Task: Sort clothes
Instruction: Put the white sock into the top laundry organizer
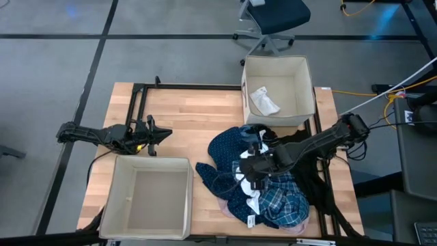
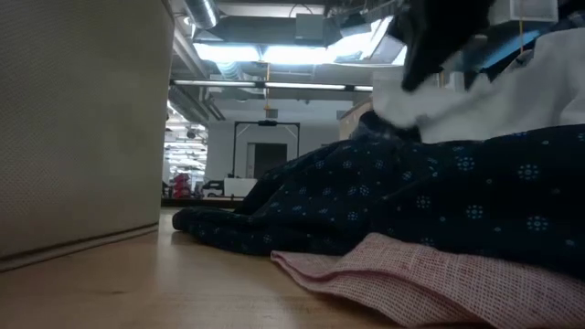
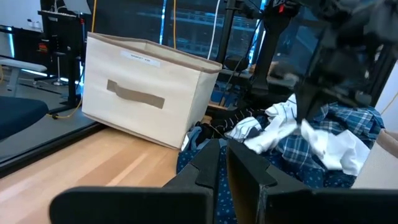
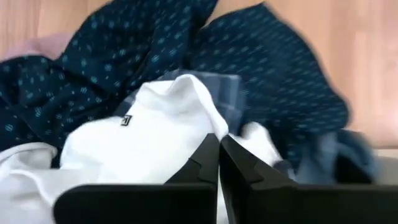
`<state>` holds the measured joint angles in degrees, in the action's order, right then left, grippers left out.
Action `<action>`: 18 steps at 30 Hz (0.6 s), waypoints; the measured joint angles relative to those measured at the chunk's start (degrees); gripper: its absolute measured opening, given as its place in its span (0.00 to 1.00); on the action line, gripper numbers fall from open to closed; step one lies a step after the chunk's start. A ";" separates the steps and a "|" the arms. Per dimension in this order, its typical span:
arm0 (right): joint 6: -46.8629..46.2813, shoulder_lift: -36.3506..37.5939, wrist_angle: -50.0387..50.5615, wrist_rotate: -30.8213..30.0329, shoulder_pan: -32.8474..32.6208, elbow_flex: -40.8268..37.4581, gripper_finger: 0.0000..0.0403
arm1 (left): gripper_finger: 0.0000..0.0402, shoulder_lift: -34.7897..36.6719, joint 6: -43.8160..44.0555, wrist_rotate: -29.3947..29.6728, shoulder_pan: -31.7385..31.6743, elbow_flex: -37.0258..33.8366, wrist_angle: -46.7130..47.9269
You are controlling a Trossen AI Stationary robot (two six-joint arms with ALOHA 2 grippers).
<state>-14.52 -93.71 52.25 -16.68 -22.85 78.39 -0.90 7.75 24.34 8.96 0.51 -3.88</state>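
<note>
The white garment [image 1: 252,204] trails from a narrow fold across the plaid shirt. Next, my right gripper pulls it toward the heap's far side [image 1: 251,139] and grips it again.
A heap of clothes lies at the table's near right: a navy white-dotted garment [image 1: 222,160], a blue plaid shirt [image 1: 283,201], a black piece [image 1: 311,181] and a pale pink piece [image 2: 411,279] lowest at the near edge. My right gripper [image 1: 254,179] is over the heap, shut on a white garment [image 4: 143,137]. My left gripper [image 1: 164,134] is slightly open and level above the table's left side, holding nothing. My right gripper pinches a raised fold of the white garment [image 4: 193,127] between its two fingers, coming from above and slanting down. The cloth is drawn up into a peak below the fingers [image 3: 323,140]. Its lower part still lies on the heap over the navy garment.
A beige fabric box [image 1: 278,65] at the far right holds a crumpled white piece [image 1: 264,100]. A second beige box [image 1: 147,164] stands at the near left. Bare wood lies between the boxes and the heap. A black frame runs along the table's edges.
</note>
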 joint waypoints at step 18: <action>8.18 14.17 8.26 -15.77 6.87 10.50 0.02 | 0.05 -0.01 0.00 -0.02 0.00 0.00 0.00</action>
<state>-6.34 -79.54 60.51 -32.45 -15.98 88.89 -0.91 7.75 24.32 8.96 0.51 -3.88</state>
